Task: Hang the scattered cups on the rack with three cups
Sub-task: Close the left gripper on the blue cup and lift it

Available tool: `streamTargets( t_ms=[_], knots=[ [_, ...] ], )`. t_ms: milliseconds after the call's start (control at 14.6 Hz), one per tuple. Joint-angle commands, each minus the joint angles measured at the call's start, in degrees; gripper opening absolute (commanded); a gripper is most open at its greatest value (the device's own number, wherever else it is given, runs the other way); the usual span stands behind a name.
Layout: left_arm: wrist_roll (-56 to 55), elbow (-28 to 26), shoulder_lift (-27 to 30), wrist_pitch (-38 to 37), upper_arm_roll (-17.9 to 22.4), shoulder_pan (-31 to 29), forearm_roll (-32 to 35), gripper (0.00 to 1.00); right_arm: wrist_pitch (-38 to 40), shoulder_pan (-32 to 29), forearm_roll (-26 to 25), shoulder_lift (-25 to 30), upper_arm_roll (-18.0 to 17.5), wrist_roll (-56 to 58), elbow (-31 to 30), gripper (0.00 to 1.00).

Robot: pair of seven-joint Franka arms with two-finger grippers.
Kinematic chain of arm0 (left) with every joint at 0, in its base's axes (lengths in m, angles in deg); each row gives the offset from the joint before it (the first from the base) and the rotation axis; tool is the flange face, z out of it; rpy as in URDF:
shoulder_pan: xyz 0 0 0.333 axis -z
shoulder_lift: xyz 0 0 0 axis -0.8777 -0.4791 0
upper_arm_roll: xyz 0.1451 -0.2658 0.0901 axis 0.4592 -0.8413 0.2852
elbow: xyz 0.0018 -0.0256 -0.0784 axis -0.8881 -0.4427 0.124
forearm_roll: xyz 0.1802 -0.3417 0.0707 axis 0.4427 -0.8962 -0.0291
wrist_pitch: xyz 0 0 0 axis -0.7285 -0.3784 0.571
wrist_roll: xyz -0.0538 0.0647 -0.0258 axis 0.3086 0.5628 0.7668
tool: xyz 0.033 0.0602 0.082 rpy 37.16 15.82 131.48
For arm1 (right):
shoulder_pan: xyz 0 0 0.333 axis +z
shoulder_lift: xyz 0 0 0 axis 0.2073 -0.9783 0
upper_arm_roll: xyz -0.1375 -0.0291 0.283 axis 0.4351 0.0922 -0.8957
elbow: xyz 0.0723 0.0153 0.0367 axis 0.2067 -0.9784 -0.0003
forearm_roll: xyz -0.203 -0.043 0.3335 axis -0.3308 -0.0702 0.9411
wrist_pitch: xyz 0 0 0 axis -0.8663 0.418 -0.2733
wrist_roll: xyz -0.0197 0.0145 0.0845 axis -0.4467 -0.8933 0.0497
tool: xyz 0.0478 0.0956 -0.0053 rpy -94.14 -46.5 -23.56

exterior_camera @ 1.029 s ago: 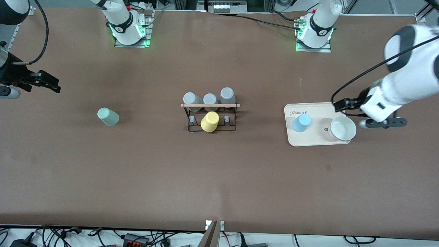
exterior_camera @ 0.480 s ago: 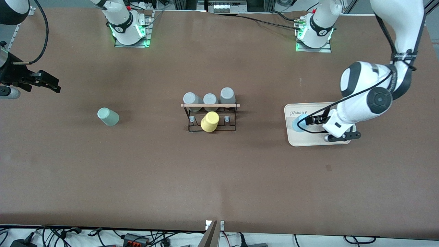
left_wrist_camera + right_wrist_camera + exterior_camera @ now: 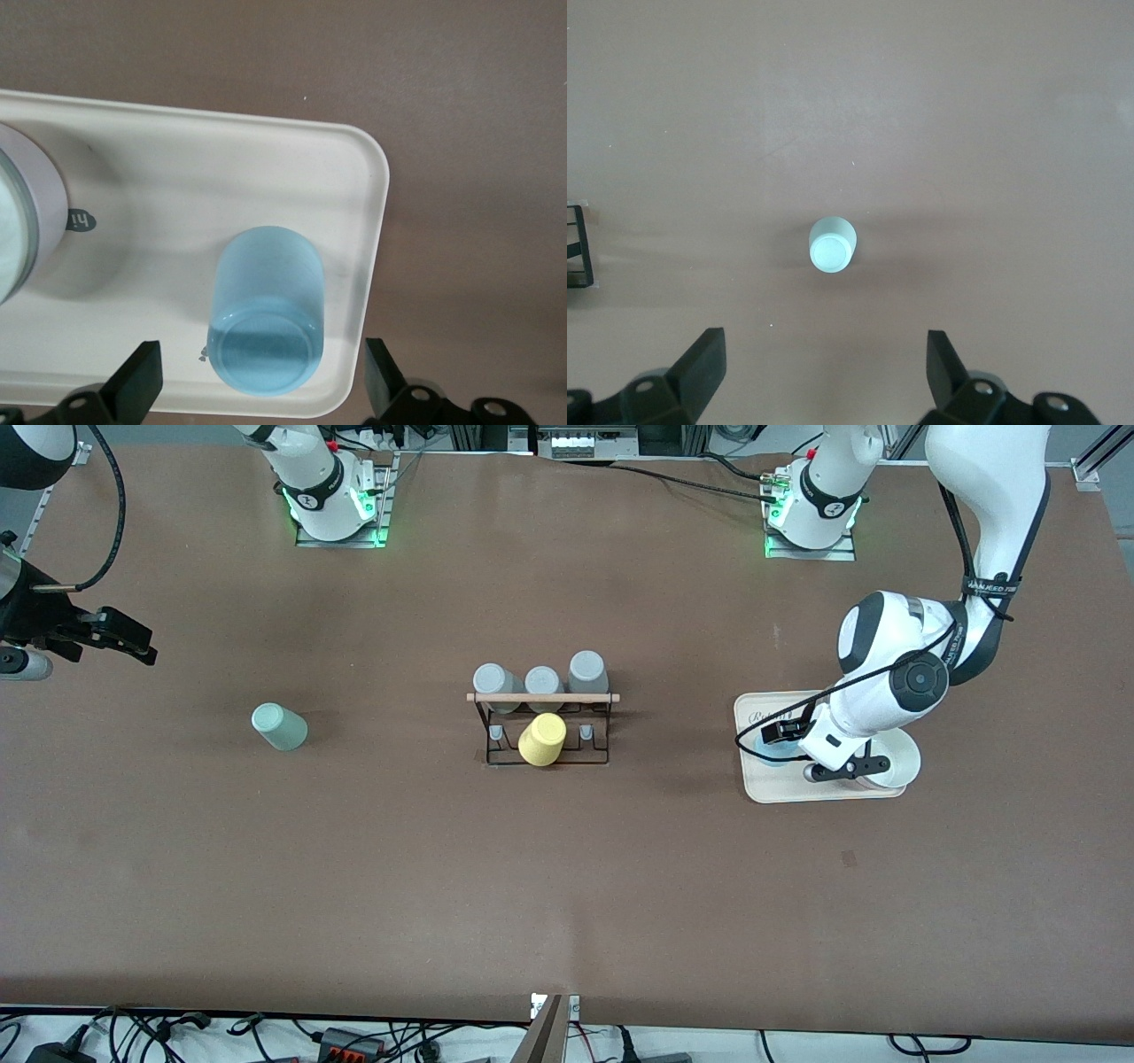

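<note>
My gripper will hang the cup, which will slide opening first over the rack's free peg, since the light blue cup's closed base (image 3: 267, 351) points up.
The light blue cup (image 3: 266, 323) stands on the cream tray (image 3: 177, 159), near the tray's end toward the rack. In the front view the cup (image 3: 762, 749) is mostly hidden by the left arm. My left gripper (image 3: 261, 376) is open just over it, with one finger on each side and not touching; in the front view the gripper (image 3: 778, 744) hangs over the tray. The mint green cup (image 3: 279, 726) stands on the bare table toward the right arm's end. My right gripper (image 3: 140, 646) waits open, high above the table; the mint cup (image 3: 831, 245) shows far below it. The black wire rack (image 3: 542, 731) has a wooden dowel.
Three grey cups (image 3: 540, 680) and a yellow cup (image 3: 542, 740) sit on the rack. A white bowl (image 3: 897, 760) stands on the tray (image 3: 780, 786), partly under the left arm, and shows in the left wrist view (image 3: 27, 221). A rack corner (image 3: 576, 248) shows in the right wrist view.
The left arm has shifted a little and come down lower over the tray, so its gripper now hangs over the blue cup. The right arm has not moved.
</note>
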State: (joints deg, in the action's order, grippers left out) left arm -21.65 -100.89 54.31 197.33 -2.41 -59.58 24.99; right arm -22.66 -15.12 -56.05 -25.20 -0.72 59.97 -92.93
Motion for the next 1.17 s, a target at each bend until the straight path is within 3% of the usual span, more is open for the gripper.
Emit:
streamTargets(
  t_ms=[0, 206, 343, 686, 892, 1098],
  knots=[
    [-0.44, -1.83, -0.48, 3.64, -0.08, 0.14, 0.43, 1.0, 0.81, -0.89, 1.0, 0.55, -0.55, 1.1, 0.17, 1.0],
    [-0.44, -2.63, -0.66, 4.71, -0.08, 0.32, 0.6, 1.0, 0.81, -0.81, 1.0, 0.55, -0.55, 1.01, 0.17, 1.0],
    [-0.44, -3.24, -0.66, 4.8, -0.08, 0.32, 1.22, 0.92, 0.81, -0.81, 1.0, 0.55, -0.55, 1.01, 0.17, 1.0],
    [-0.44, -2.98, -0.75, 4.45, -0.08, 0.23, 1.22, 0.45, 0.81, -0.81, 1.0, 0.46, -0.55, 1.01, 0.17, 1.0],
    [-0.62, -1.85, -0.13, 4.01, -0.08, 0.14, 1.13, 0.39, 0.9, -0.81, 1.0, 0.55, -0.55, 1.01, 0.17, 1.0],
    [-3.25, 5.6, 0.04, -3.86, -0.17, 0.23, 1.22, 0.38, 0.9, -0.81, 1.0, 0.55, -0.55, 1.01, 0.17, 1.0]
  ],
)
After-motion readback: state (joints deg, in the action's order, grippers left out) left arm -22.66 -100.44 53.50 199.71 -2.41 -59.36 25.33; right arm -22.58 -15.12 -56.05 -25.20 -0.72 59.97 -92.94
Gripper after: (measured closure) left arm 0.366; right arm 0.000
